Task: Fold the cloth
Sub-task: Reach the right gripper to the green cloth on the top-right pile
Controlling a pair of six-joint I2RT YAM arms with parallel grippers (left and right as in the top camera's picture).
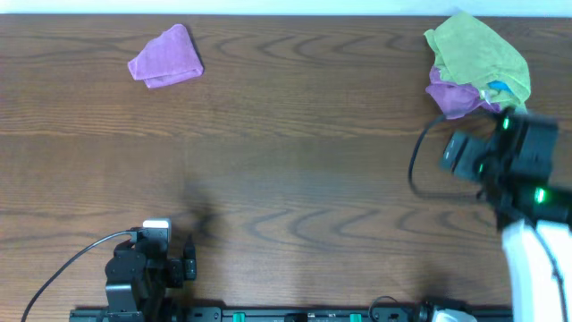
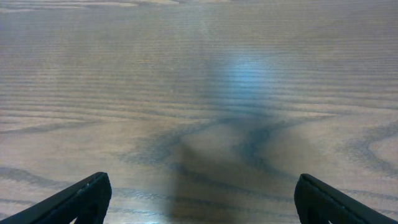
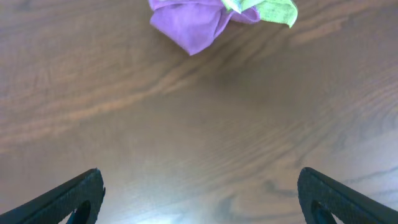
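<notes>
I continue to move my right gripper toward the green cloth (image 1: 469, 55) until its fingers close on the green cloth, because the green cloth lies on top of the second purple cloth (image 1: 454, 93).
A folded purple cloth (image 1: 166, 57) lies at the far left of the table. A crumpled green cloth (image 1: 475, 54) lies on top of a second purple cloth (image 1: 451, 92) at the far right. In the right wrist view that purple cloth (image 3: 189, 22) and the green edge (image 3: 273, 9) show at the top. My right gripper (image 3: 199, 199) is open and empty, hovering over bare wood just in front of that pile (image 1: 509, 143). My left gripper (image 2: 199, 199) is open and empty over bare wood at the near left (image 1: 174, 259).
The wooden table (image 1: 286, 179) spans the view. A black cable (image 1: 420, 161) loops off the right arm. A cable (image 1: 63, 268) runs from the left arm's base at the front edge.
</notes>
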